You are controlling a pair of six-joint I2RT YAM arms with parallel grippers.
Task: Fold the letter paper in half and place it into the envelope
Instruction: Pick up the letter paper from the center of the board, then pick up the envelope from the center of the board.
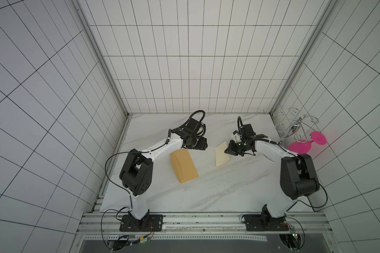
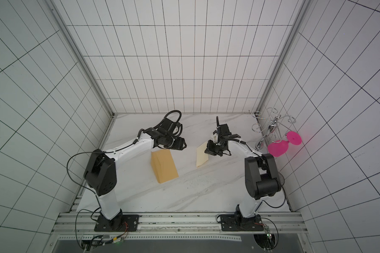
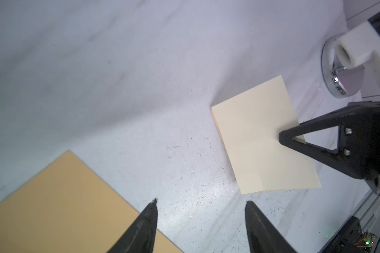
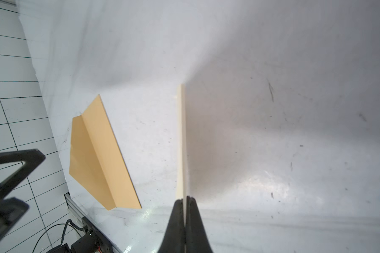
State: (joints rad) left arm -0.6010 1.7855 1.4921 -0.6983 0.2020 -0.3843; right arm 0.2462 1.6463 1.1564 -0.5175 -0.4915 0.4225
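The envelope's flap (image 1: 176, 167) is pointing away from the letter paper. Next, my right gripper picks up and turns the letter paper (image 1: 221, 155) while my left gripper takes the envelope's flap.
The letter paper (image 1: 220, 157) (image 2: 200, 157) is a pale cream sheet right of the table's middle. It is tilted up on one side and looks doubled over, with a second layer's edge showing in the left wrist view (image 3: 259, 149). My right gripper (image 1: 227, 151) (image 2: 207, 151) (image 3: 281, 137) is shut on its right edge. In the right wrist view the sheet (image 4: 181, 142) runs edge-on out of the closed jaws (image 4: 185, 198). The tan envelope (image 1: 183, 165) (image 2: 164, 165) (image 3: 53, 208) (image 4: 97, 157) lies flat to the left, flap side left. My left gripper (image 1: 203, 146) (image 2: 183, 145) (image 3: 201, 202) hangs open and holds nothing over the envelope's far end.
A chrome wire rack (image 1: 294, 124) (image 2: 272, 124) stands at the back right corner, with a pink glass (image 1: 303, 145) (image 2: 281, 146) beside it. Its shiny base (image 3: 333, 72) lies just beyond the sheet. Tiled walls close in the marble table (image 1: 206, 192) on three sides.
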